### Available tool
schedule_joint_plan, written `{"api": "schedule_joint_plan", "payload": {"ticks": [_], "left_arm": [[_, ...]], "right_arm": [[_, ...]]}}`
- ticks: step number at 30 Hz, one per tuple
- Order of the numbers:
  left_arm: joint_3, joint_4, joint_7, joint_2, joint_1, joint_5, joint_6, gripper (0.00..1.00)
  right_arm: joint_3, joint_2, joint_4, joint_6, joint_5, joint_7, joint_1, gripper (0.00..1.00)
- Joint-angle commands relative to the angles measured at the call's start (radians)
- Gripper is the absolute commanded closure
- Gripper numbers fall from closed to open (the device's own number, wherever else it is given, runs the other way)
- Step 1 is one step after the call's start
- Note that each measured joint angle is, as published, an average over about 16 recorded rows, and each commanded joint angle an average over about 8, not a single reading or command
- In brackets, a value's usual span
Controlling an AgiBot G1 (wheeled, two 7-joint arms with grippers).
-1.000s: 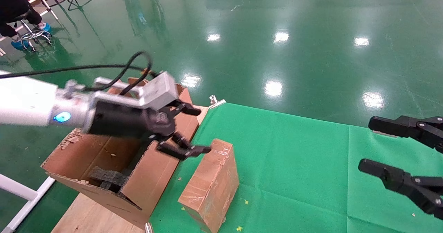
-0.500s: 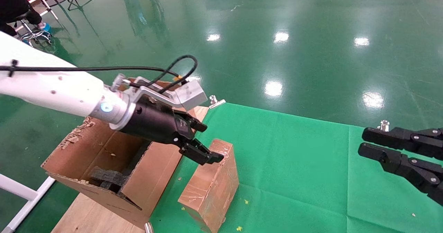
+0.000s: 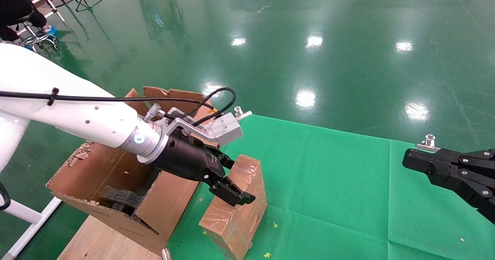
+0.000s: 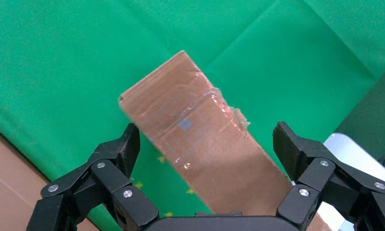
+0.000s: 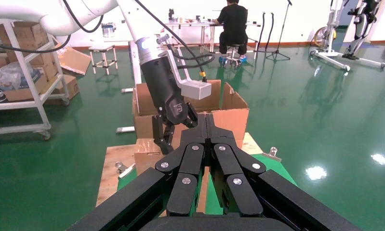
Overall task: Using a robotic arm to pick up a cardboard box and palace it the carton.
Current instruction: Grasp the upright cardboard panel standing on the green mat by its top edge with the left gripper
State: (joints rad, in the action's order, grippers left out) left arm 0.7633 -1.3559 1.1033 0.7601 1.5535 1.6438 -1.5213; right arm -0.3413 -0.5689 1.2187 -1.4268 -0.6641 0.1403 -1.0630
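Note:
I should close my left gripper so that its fingers turn the box square before I lift the box into the carton, because the cardboard box's top is at a slant between my left gripper's fingers.
The small taped cardboard box stands on the green cloth next to the carton. My left gripper, on the white arm, is open. It has come down over the box's top with one finger on each side and neither touching. In the left wrist view the box lies between the spread fingers of my left gripper. The carton holds black foam. My right gripper is shut and empty at the table's right. Its closed tips point toward the carton.
A green cloth covers the table, with a metal clip at the far edge and another at the right. The carton rests on a wooden board. A seated person and a shelf rack stand on the floor beyond.
My left gripper has swung from above the carton rightward and down, so it now straddles the small box. My right gripper has gone from wide open to shut.

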Motion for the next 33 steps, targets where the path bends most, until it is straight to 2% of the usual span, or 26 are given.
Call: {"api": "schedule_joint_plan", "payload": {"ticks": [1, 2, 3, 7, 9, 10, 11, 33], "left_arm": [[0.009, -0.001, -0.002, 0.005, -0.001, 0.002, 0.001, 0.00], [0.014, -0.001, -0.007, 0.007, 0.001, 0.005, -0.001, 0.00], [0.019, -0.001, -0.011, 0.009, 0.003, 0.009, -0.003, 0.07], [0.032, 0.000, -0.022, 0.015, 0.009, 0.018, -0.008, 0.57], [0.036, 0.000, -0.025, 0.016, 0.011, 0.021, -0.010, 0.82], [0.036, 0.000, -0.024, 0.016, 0.011, 0.021, -0.011, 0.95], [0.035, 0.000, -0.024, 0.016, 0.011, 0.021, -0.011, 1.00], [0.023, 0.000, -0.017, 0.012, 0.006, 0.011, -0.006, 1.00]], "right_arm": [[0.000, 0.000, 0.000, 0.000, 0.000, 0.000, 0.000, 0.91], [0.000, 0.000, 0.000, 0.000, 0.000, 0.000, 0.000, 0.79], [0.000, 0.000, 0.000, 0.000, 0.000, 0.000, 0.000, 0.67], [0.000, 0.000, 0.000, 0.000, 0.000, 0.000, 0.000, 0.17], [0.000, 0.000, 0.000, 0.000, 0.000, 0.000, 0.000, 0.01], [0.000, 0.000, 0.000, 0.000, 0.000, 0.000, 0.000, 0.00], [0.000, 0.000, 0.000, 0.000, 0.000, 0.000, 0.000, 0.00], [0.000, 0.000, 0.000, 0.000, 0.000, 0.000, 0.000, 0.00]]}}
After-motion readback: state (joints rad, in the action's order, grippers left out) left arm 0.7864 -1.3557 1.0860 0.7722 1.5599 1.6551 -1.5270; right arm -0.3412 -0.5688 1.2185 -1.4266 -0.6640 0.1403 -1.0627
